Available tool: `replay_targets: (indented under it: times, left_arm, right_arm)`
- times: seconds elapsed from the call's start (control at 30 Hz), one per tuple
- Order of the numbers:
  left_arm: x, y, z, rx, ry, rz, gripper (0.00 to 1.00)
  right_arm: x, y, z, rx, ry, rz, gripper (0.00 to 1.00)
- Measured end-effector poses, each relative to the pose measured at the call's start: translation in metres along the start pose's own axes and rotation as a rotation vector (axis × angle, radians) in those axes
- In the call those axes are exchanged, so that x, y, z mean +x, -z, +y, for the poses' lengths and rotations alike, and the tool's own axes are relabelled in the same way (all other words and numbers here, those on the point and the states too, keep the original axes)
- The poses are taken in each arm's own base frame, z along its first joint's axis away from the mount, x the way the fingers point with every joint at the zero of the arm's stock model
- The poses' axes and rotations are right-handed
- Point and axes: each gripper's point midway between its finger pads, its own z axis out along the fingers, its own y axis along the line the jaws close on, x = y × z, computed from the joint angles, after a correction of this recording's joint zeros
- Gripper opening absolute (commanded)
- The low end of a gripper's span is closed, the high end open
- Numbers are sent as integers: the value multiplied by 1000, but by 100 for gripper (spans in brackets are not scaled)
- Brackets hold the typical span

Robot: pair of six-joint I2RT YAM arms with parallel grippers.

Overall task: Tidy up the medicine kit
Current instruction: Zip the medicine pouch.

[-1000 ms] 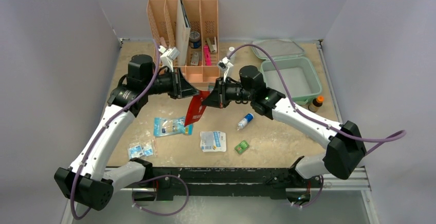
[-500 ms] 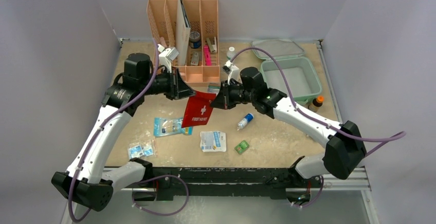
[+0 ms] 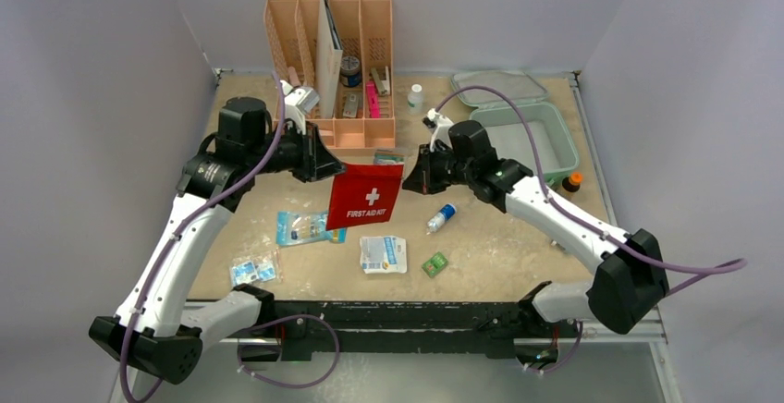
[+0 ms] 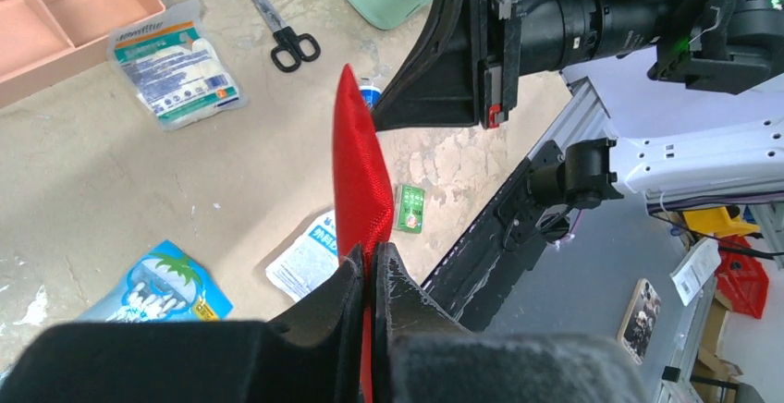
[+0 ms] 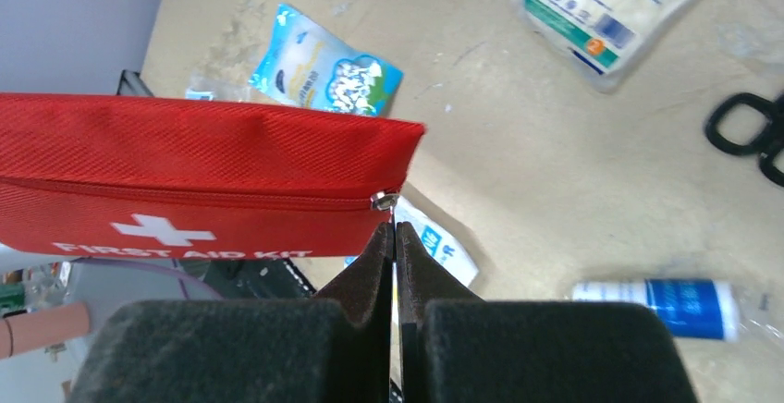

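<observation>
The closed pouch is hanging from my left gripper, a long way from the medicine kit [image 3: 532, 144]. My right gripper should grab the pouch's side edge [image 3: 336, 201] and bring the pouch to the kit.
A red zip pouch [image 3: 367, 197] printed "FIRST AID KIT" hangs in the air between my grippers, above the table's middle. My left gripper [image 3: 329, 166] is shut on its left top corner; in the left wrist view [image 4: 372, 260] the pouch [image 4: 361, 181] is edge-on. My right gripper [image 3: 413, 177] is shut on the zipper pull [image 5: 385, 201] at the pouch's [image 5: 185, 181] right end, seen in the right wrist view [image 5: 396, 232]. The zip looks closed. The mint-green medicine kit [image 3: 566, 149] stands open at the back right, its lid [image 3: 499, 84] behind it.
A peach slotted organizer [image 3: 330, 52] stands at the back. On the table lie a blue packet [image 3: 305, 228], a white packet [image 3: 383, 254], a green sachet [image 3: 434, 264], a blue-capped bottle [image 3: 441, 217], a small packet [image 3: 252, 269], black scissors [image 4: 277, 24] and an amber bottle [image 3: 570, 184].
The right gripper has moved right, away from the left one. The red pouch has turned from twisted and edge-on to stretched flat, its printed face towards the top camera.
</observation>
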Motion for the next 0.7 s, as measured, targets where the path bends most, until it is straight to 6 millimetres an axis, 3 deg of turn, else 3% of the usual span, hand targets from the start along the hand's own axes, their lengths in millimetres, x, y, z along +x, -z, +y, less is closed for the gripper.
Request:
replay_targets:
  times: [0.23,0.5,0.7]
  left_arm:
    - [0,1,1,-14,-16,-4,0]
    - [-1,-3,2,2,-19,-18,0]
    - [2,-12,1,40,32,-26,0]
  right_arm:
    - [-11,16,-18,45,-9,-35,0]
    - [-17,24,-17,13,-16,-48,0]
    - [-17,28,-16,-11,-38,-43,32]
